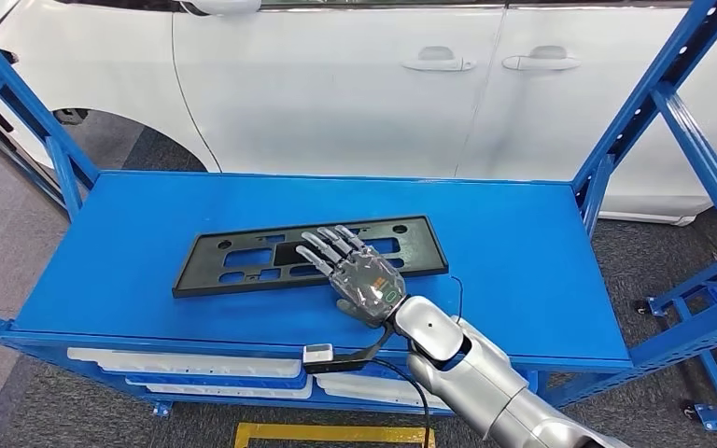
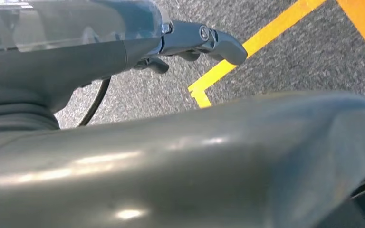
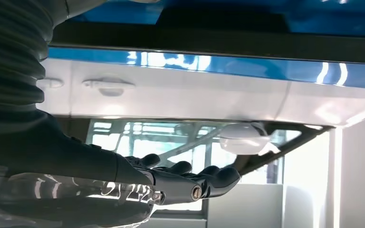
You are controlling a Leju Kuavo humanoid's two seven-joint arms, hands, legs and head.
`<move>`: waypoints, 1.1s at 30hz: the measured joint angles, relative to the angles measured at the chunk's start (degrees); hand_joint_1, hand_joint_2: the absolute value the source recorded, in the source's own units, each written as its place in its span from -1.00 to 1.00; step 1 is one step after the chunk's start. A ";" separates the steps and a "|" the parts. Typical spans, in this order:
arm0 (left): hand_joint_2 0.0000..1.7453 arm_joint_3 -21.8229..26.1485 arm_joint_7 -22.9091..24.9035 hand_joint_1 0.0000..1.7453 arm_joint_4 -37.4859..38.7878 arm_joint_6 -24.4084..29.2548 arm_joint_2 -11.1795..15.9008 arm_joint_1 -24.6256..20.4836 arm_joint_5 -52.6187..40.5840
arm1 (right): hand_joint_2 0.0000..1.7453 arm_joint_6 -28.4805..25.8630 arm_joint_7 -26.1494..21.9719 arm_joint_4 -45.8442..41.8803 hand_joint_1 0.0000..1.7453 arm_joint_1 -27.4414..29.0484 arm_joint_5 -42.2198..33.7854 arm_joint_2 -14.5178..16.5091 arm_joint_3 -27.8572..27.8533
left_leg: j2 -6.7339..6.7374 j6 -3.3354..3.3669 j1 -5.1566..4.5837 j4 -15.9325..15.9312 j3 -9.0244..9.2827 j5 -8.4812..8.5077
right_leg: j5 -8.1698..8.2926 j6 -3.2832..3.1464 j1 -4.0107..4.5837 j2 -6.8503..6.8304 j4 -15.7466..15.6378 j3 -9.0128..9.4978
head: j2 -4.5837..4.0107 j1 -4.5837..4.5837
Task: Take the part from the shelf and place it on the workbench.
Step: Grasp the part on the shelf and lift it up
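Observation:
A straight, deep rim goes around the black part. The black part will therefore tip up stiff and straight when I raise it by one end.
A flat black rectangular part with several cut-outs lies on the blue top shelf, slightly askew. My right hand reaches over the part's near right section, palm down and fingers spread, with nothing in it. In the right wrist view a gap shows between the stretched fingers and the dark edge of the part. My left hand hangs over the floor, its dark fingers held out and empty.
A white car stands right behind the shelf. Blue uprights frame both sides. White parts lie on the lower shelf level. Yellow tape marks the grey floor in front.

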 joint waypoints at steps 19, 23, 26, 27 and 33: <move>-1.00 -1.81 0.95 -1.00 0.02 -0.78 -0.54 -0.97 -0.83 | 1.00 7.91 8.38 30.18 -1.00 -18.54 7.66 6.38 -4.90 | -0.26 2.46 -0.05 -15.58 6.42 8.02 | -0.80 2.46 0.07 -0.13 5.10 -2.88 | 0.00 0.00; -1.00 -2.52 1.00 -1.00 0.02 -1.02 -0.63 -1.65 -1.09 | 1.00 12.87 8.68 35.33 -1.00 -21.01 8.50 5.88 -5.39 | -0.24 1.49 -0.27 -15.51 6.33 7.69 | -0.05 1.49 0.42 -0.13 1.14 -1.20 | 0.00 0.00; -1.00 -2.64 1.12 -1.00 0.02 -1.03 -0.65 -1.98 -1.15 | 1.00 14.28 8.51 37.02 -1.00 -22.18 8.65 5.59 -5.49 | -0.14 0.70 -0.22 -14.07 5.97 6.41 | 0.17 0.67 -0.07 -0.05 0.46 -0.66 | 0.00 0.00; -1.00 -2.68 1.16 -1.00 0.02 -1.02 -0.65 -2.10 -1.15 | 1.00 15.25 8.46 37.49 -1.00 -22.47 8.75 5.58 -5.49 | -0.12 0.51 -0.12 -11.87 5.02 5.16 | 0.14 0.50 -0.10 -0.03 0.39 -0.51 | 0.00 0.00; -1.00 -3.00 1.21 -1.00 0.02 -0.49 -0.63 -2.30 -0.64 | 1.00 21.45 10.10 40.40 1.00 -24.16 11.44 5.29 -5.44 | -0.09 -0.06 0.19 -2.10 -0.13 3.36 | -0.33 0.23 0.00 0.02 0.40 0.29 | 0.00 0.00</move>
